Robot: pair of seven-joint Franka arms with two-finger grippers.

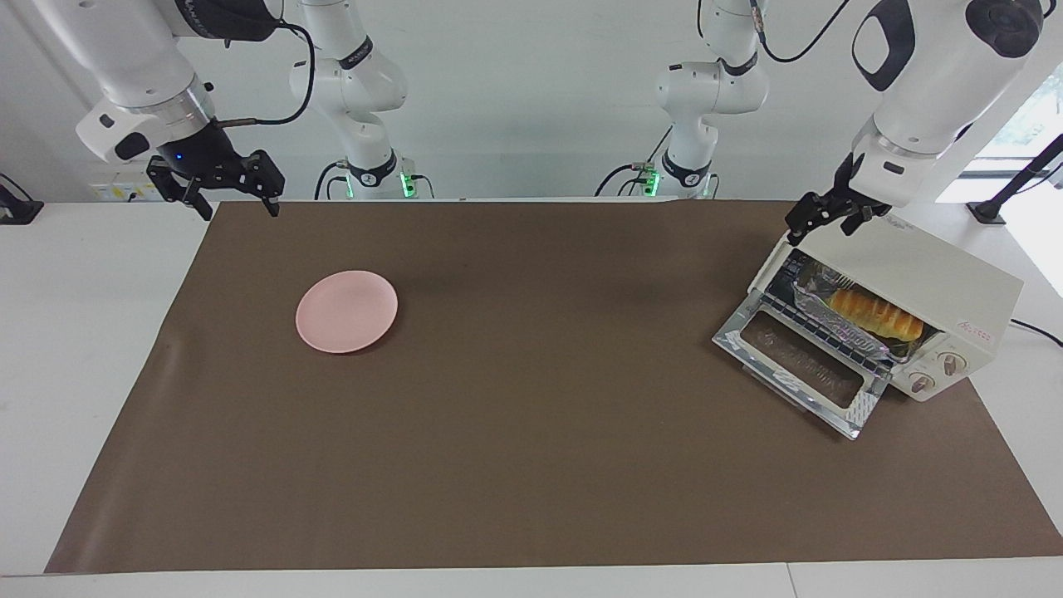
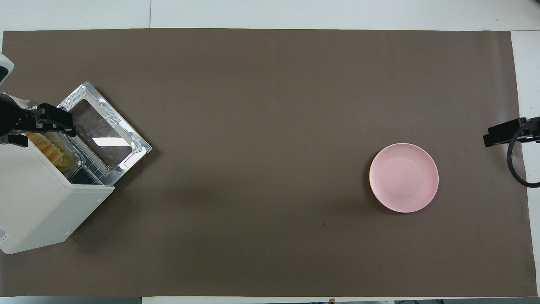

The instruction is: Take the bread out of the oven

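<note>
The oven's door [image 1: 802, 359] is open and the foil tray's rim [image 1: 822, 316] is free at the oven's opening, so the robot's left gripper should go on reaching until it closes on that rim.
The cream-white oven [image 1: 930, 270] stands at the left arm's end of the table, its glass door [image 1: 797, 361] dropped open onto the brown mat. Inside, the golden ridged bread [image 1: 876, 314] lies in a silver foil tray [image 1: 818, 306] on the wire rack. From overhead the bread [image 2: 49, 148] shows just inside the oven's [image 2: 38, 202] mouth. My left gripper [image 1: 820, 226] hangs open and empty in the air over the oven's top front corner, clear of the bread. My right gripper [image 1: 237, 199] waits open and empty over the mat's edge at the right arm's end.
A pink round plate [image 1: 346, 311] lies on the mat toward the right arm's end, with nothing on it. The brown mat [image 1: 531, 465] covers most of the white table. The oven's two knobs [image 1: 937, 372] face away from the robots.
</note>
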